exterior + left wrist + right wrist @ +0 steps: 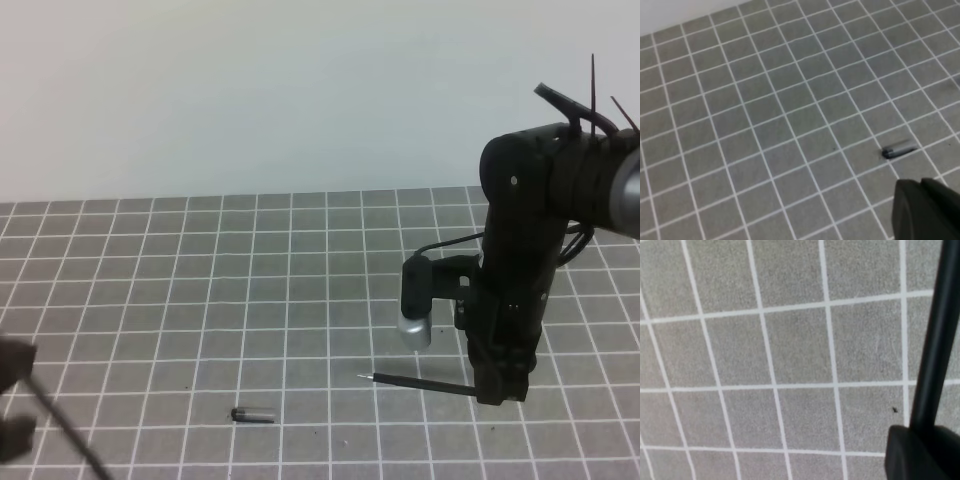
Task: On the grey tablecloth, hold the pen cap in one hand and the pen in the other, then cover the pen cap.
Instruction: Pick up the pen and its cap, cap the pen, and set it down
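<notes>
The pen cap's clear end (265, 417) points toward the pen's silvery tip, so the pen cap will take the pen's tip there and stay on when the robot pushes.
The grey tablecloth (200, 300) with its white grid covers the table. The pen (420, 383) is nearly level and low over the cloth, with its silvery tip (361, 376) pointing left. My right gripper (500, 385) is shut on its back end. In the right wrist view the pen (935, 340) runs up from a finger (920, 455). The pen cap (252, 414) lies alone on the cloth, left of the pen tip. It also shows in the left wrist view (899, 149). My left gripper (15, 400) is at the lower left edge, shut, empty and well apart from the cap.
A pale wall (250, 90) rises behind the cloth's far edge. The right arm's black body (520, 230) and its silver-tipped camera (415, 300) stand above the pen. A thin dark cable (65, 430) runs down from the left gripper.
</notes>
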